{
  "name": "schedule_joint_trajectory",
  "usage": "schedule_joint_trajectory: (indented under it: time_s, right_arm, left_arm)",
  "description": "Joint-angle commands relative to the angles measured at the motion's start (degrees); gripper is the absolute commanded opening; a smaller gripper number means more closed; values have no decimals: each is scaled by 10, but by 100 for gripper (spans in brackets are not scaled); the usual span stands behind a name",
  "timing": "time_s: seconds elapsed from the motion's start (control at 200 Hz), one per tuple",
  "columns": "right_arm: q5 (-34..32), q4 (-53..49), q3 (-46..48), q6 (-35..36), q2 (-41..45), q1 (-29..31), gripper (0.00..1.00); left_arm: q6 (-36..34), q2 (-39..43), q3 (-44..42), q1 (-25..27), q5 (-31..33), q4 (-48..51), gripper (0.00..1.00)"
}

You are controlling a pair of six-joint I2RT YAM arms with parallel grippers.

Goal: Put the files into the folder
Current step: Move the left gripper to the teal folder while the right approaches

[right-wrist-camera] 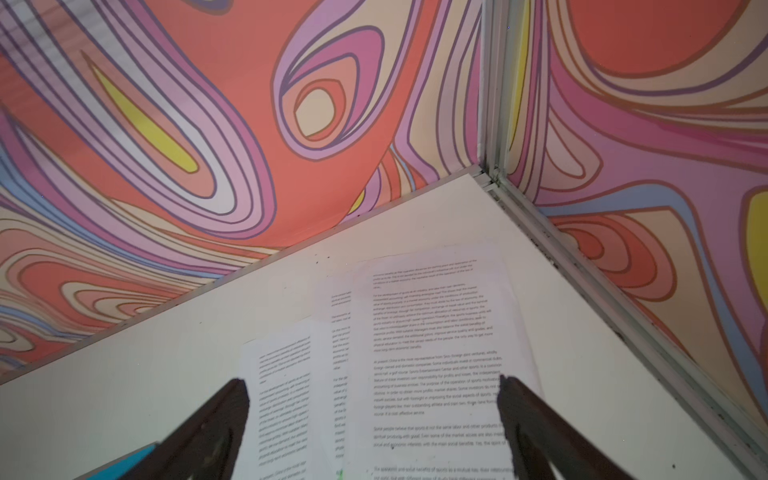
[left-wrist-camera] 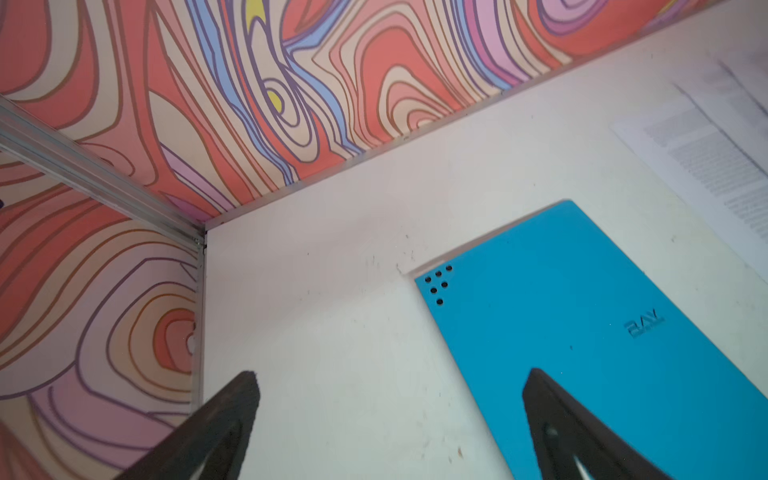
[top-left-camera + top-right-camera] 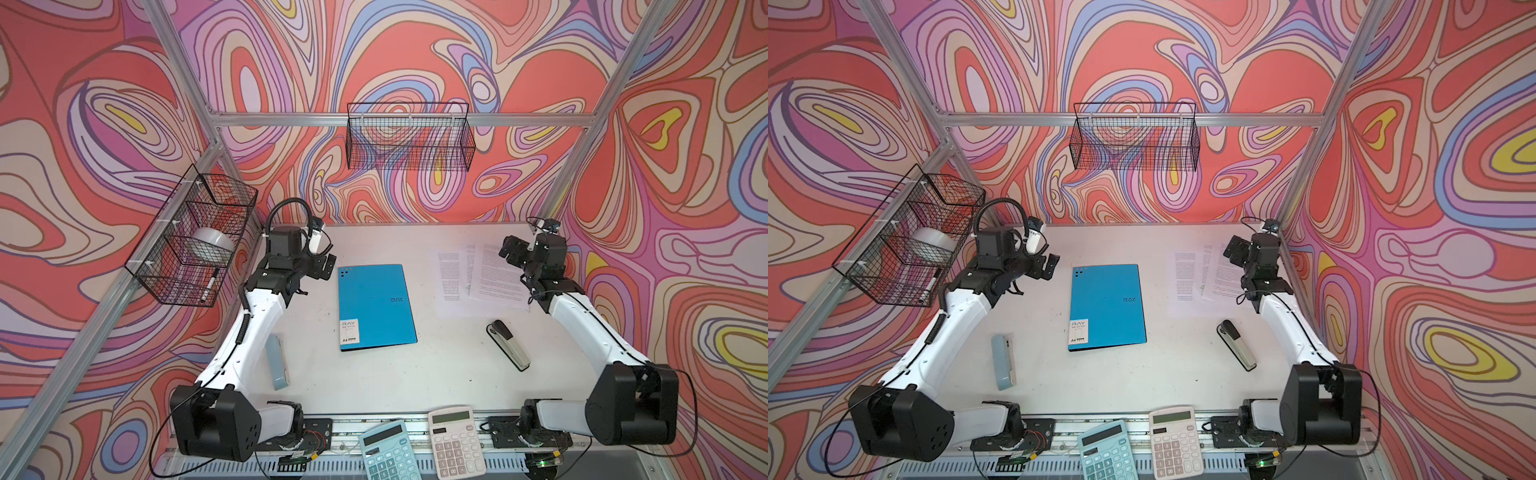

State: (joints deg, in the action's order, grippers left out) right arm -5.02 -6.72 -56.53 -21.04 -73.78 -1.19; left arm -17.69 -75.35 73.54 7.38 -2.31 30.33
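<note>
The folder's dark gap shows along the folder's near edge, so the robot's left gripper should move off the folder's far corner and come in low next to the white label.
The bright blue folder lies shut and flat in the middle of the white table, logo side up. The files, white sheets of small black print, lie fanned and overlapping at the back right. My left gripper hovers open just left of the folder's far corner; its jaws hold nothing. My right gripper hangs open over the files, nothing between its fingers. A trace of green marks one sheet's near edge.
A black-and-grey stapler lies in front of the files. A pale blue-grey case lies beside the left arm. Two calculators sit at the front edge. Wire baskets hang on the back and left walls.
</note>
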Motion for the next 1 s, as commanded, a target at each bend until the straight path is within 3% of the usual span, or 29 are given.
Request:
schedule_joint_trajectory:
  time_s: [0.0,0.15,0.326,0.506,0.776,0.997]
  right_arm:
    - [61,-129,-6,-51,32,9,99]
    - [86,-203,-18,-61,55,39,98]
    - [122,-257,-9,-71,78,77,96]
    - [138,-279,25,-97,101,121,95]
    - [244,-268,62,-141,125,135,93]
    - [288,-237,91,-180,130,136,90]
  left_arm:
    - [-57,-19,47,30,52,220,100]
    - [-106,-21,49,129,165,259,100]
    - [-127,-8,-40,249,262,245,100]
    - [-102,-1,-133,336,280,221,100]
    - [-92,12,-234,404,276,132,100]
    - [-127,32,-331,451,321,-22,100]
